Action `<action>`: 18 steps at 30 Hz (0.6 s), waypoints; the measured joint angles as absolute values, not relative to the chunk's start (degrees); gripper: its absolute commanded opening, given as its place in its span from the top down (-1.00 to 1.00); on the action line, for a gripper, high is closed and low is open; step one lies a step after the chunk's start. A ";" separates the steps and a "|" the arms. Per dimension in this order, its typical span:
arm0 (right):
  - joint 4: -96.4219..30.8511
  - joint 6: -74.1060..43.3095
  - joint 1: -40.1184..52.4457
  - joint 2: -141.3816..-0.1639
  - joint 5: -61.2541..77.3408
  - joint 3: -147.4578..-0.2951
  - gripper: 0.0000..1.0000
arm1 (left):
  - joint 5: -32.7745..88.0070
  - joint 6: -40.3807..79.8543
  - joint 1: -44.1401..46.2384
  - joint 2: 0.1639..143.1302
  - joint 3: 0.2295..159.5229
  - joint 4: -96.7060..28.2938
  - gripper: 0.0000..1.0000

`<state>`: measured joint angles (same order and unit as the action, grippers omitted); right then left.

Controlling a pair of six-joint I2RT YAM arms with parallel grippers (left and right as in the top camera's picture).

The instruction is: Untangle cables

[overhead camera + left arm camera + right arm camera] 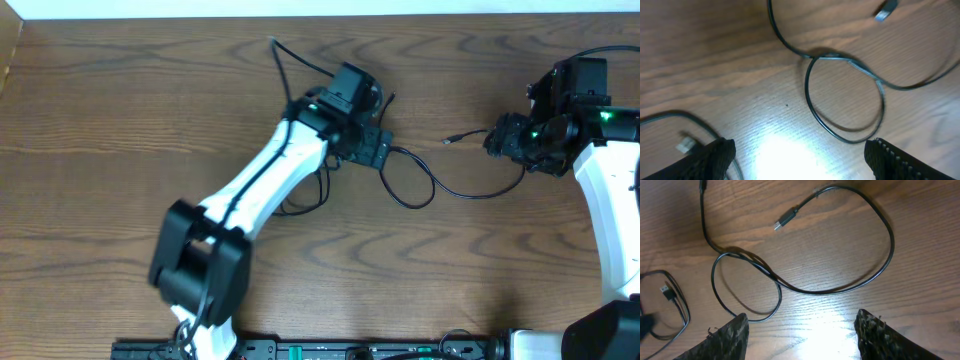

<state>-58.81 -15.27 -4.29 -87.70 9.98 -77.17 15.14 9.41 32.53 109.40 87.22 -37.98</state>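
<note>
I can see the thin black cable crosses itself (396, 150) beside my left gripper, which should raise and hold up the cable's loop (383, 177) while my right gripper reaches in.
A thin black cable (470, 195) lies on the wooden table (120, 120), crossing itself in a small loop (432, 182); its plug end (452, 141) sits just left of my right gripper (497, 140). A second black cable (278, 62) lies coiled under my left arm. My left gripper (800, 160) hangs open over bare wood, the loop (845, 100) just ahead of its fingertips and a small plug (685, 145) by the left finger (715, 157). In the right wrist view the right gripper (802, 335) is open too, with the loop (746, 287) and plug (785, 220) ahead.
The second cable curls in a loop (670, 305) at the left edge of the right wrist view. A pale strip marks the table's far edge (320, 8). A black rail with connectors (330, 350) runs along the near edge between the arm bases.
</note>
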 measured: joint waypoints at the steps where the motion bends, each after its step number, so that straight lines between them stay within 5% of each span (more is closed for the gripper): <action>1: -58.83 -15.27 -4.29 -87.68 9.98 -77.17 -0.28 | 15.14 9.41 32.91 110.80 87.22 -37.43 -0.75; 12: -58.83 -15.27 -4.29 -87.70 9.98 -77.17 -0.28 | 15.18 9.41 37.91 120.01 87.20 -32.73 -0.64; 15: -58.83 -15.27 -4.29 -87.70 9.96 -77.17 -0.28 | 15.20 9.63 38.92 121.32 87.20 -31.94 -0.39; 18: -58.81 -15.27 -4.27 -87.68 9.98 -77.17 -0.29 | 15.18 9.91 39.66 122.39 87.20 -31.83 0.07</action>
